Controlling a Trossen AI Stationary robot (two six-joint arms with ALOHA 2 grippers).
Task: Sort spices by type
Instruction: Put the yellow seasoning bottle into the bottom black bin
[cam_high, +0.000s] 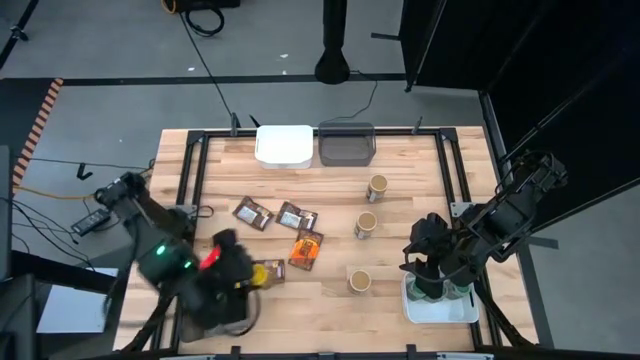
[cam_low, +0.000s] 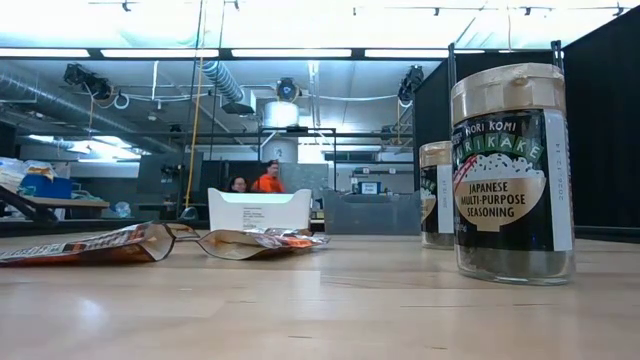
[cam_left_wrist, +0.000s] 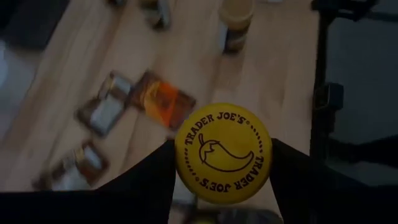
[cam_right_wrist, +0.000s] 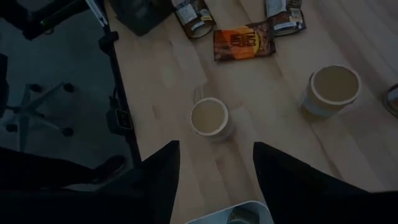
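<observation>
My left gripper should keep going to the near grey tray (cam_high: 236, 327) and let go inside. Its fingers are under the yellow-lidded jar's rim (cam_high: 262, 273) and the jar's lid is up.
A round jar with a yellow lid (cam_left_wrist: 222, 152) sits between the fingers of my left gripper (cam_left_wrist: 221, 180), which is raised over the table's near left part (cam_high: 238, 280). Several brown and orange packets (cam_high: 297, 216) lie flat at mid-table. Three tan-lidded jars (cam_high: 366, 224) stand upright to their right. My right gripper (cam_right_wrist: 214, 165) hovers open, holding nothing, above a white tray (cam_high: 440, 310) that has green-lidded jars in it. My left gripper pinches the yellow-lidded jar between its two fingers (cam_left_wrist: 149, 183), one on each side just under the lid's rim (cam_left_wrist: 180, 177). The lid's top faces the wrist camera and hides the jar's body. The jar is lifted clear of the table.
An empty-looking white tray (cam_high: 284, 145) and a grey tray (cam_high: 346, 145) stand at the far edge. A black frame (cam_high: 190, 170) runs along the table's sides. In the low view a tall seasoning jar (cam_low: 512, 170) stands close on the right, and people show in the room behind.
</observation>
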